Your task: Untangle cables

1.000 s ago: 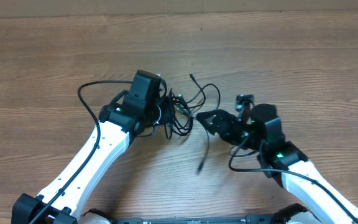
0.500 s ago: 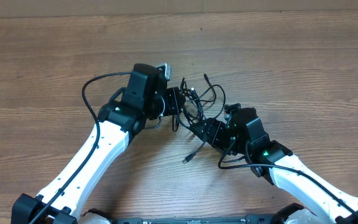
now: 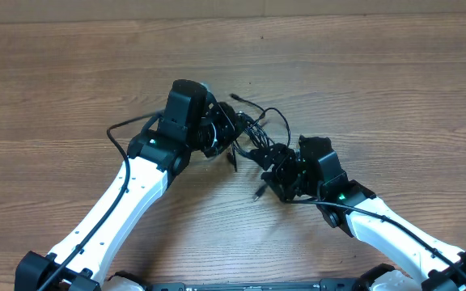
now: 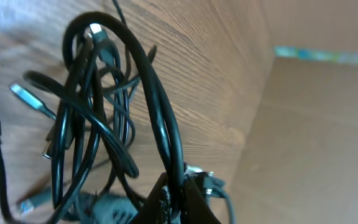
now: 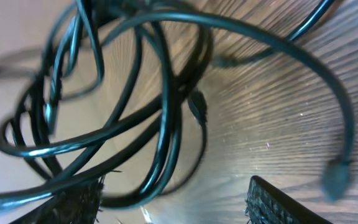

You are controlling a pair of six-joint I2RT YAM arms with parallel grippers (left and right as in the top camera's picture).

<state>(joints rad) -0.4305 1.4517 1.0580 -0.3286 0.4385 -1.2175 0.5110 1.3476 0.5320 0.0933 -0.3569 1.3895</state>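
My left gripper should lay the tangle (image 3: pixel 255 132) down, because it is pinching a doubled cord (image 4: pixel 166 127) and the whole tangle hangs in a bunch. I should then lift a single piece of cord from the tangle.
The cables (image 3: pixel 255 128) are a tangle of thin black cords at the table's middle, between my two grippers. My left gripper (image 3: pixel 226 137) is shut on one cord of the tangle. In the left wrist view its jaws (image 4: pixel 178 198) pinch a cord while the other loops (image 4: pixel 98 118) hang past them. My right gripper (image 3: pixel 270 164) is open just below and right of the tangle. In the right wrist view several loops (image 5: pixel 160 112) run between its fingers (image 5: pixel 176 202), close to the left finger. A loose plug end (image 3: pixel 258 194) lies beside the right gripper.
The wooden table (image 3: pixel 395 89) stretches all round. A thicker black arm cable (image 3: pixel 124 129) loops out left of the left arm. A brown cardboard wall (image 4: pixel 328 124) shows in the left wrist view.
The right gripper has moved down and slightly left, close under the tangle. The left gripper has stayed shut and turned slightly, and the tangle has bunched between the two. The loose plug end shifted.
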